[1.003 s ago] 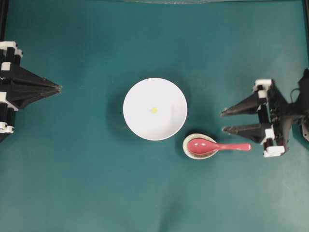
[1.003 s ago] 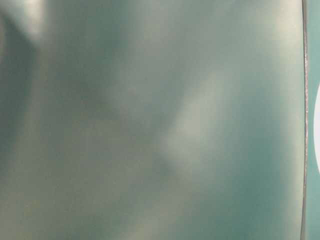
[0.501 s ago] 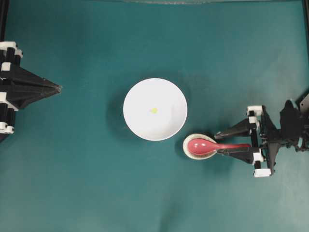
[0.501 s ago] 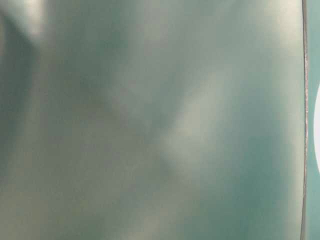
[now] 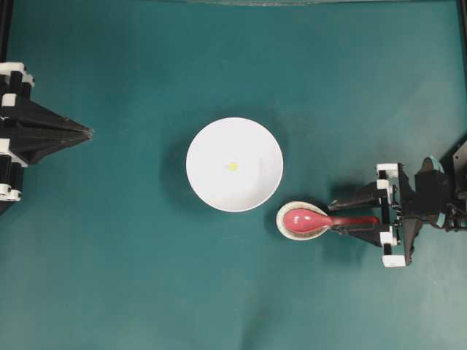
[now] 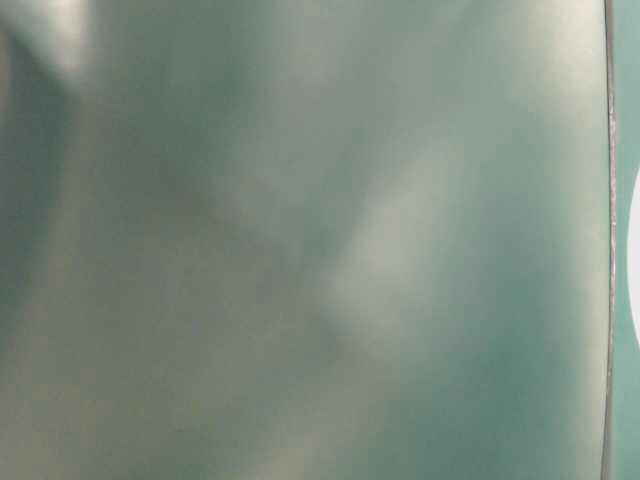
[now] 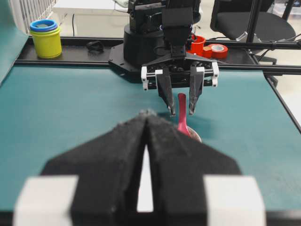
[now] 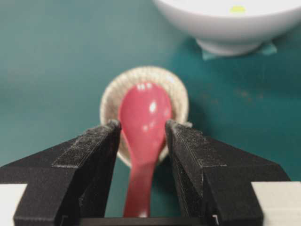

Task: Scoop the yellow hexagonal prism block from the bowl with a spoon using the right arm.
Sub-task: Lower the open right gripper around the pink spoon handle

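Teal tape shows from under the white bowl's foot, so the bowl (image 5: 234, 165) will stay in place when the robot scoops the yellow block with the spoon.
The yellow hexagonal prism block (image 5: 232, 166) lies inside the white bowl (image 5: 211, 146) at the table's middle; both show in the right wrist view, block (image 8: 237, 9) and bowl (image 8: 230, 26). The pink-red spoon (image 5: 310, 219) rests with its scoop in a small speckled dish (image 5: 286, 227), handle pointing right. My right gripper (image 5: 333, 217) is open, low over the table, its fingers astride the spoon handle without touching it (image 8: 141, 126). The spoon (image 8: 143, 113) handle is much thinner than the gap between them. My left gripper (image 5: 89, 133) is shut and empty at the far left (image 7: 146, 114).
The speckled dish (image 8: 141, 73) sits just right of and below the bowl. Black frame rails run along the table's left and right edges. A yellow and blue cup stack (image 7: 44, 35) and tape rolls (image 7: 207, 47) stand beyond the table. The table-level view is only a blur.
My right gripper has moved down-left onto the spoon handle, lowered, and its fingers have stayed wide open. The left arm, bowl and block have not moved.
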### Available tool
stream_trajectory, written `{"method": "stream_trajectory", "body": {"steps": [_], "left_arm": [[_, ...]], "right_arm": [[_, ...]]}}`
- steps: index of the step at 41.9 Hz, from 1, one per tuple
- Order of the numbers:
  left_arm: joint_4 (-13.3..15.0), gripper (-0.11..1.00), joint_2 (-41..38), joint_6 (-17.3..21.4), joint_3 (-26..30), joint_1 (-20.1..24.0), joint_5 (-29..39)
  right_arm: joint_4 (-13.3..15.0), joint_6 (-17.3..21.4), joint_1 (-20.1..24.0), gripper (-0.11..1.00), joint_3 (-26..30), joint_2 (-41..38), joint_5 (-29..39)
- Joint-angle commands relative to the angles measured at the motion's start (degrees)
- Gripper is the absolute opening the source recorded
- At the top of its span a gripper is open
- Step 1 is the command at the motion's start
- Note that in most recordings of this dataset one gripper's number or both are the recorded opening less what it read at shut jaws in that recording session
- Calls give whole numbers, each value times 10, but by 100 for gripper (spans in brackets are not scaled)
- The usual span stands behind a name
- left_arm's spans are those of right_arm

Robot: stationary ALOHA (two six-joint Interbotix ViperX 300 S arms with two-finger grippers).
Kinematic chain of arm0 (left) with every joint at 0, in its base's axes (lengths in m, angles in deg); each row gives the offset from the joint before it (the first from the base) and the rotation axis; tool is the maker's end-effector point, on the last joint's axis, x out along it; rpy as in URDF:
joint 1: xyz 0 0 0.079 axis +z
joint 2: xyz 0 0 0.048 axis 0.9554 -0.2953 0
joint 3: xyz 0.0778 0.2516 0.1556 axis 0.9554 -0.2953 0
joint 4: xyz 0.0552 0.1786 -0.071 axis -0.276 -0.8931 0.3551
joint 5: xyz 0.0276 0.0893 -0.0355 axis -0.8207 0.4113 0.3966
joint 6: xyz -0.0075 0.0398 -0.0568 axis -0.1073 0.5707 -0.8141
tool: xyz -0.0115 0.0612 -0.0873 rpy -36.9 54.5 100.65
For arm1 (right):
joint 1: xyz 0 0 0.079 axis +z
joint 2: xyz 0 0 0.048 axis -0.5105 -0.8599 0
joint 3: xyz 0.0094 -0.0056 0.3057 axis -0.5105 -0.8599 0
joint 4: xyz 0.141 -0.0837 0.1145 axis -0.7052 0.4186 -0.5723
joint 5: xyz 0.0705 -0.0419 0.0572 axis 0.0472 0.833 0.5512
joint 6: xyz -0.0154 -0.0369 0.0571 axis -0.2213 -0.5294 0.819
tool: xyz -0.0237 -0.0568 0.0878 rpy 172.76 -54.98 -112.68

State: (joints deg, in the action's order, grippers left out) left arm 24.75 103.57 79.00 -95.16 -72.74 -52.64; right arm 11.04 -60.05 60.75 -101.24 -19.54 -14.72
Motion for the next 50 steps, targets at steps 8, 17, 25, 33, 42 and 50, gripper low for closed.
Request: {"method": "stream_trajectory", "body": {"steps": [8,17,25,33,42,50], "left_arm": [[-1,0,-5,-1,8,0,-3],[-1,0,-5,-1,9,0,-3],[-1,0,-5,-1,9,0,-3],[-1,0,-5,-1,8,0,-3],[-2,0,-6,-1,8,0,-3],[-1,0,-5,-1,8,0,-3]], "right_arm": [[-2,1,5,50,-3,4,15],[-1,1,11,50,-4,4,28],[-1,1,13,50,-5,4,37],[-1,1,14,50,-5,4,46],[-1,1,14,50,-4,4,47],[-1,1,14,47,-4,4,47]]}}
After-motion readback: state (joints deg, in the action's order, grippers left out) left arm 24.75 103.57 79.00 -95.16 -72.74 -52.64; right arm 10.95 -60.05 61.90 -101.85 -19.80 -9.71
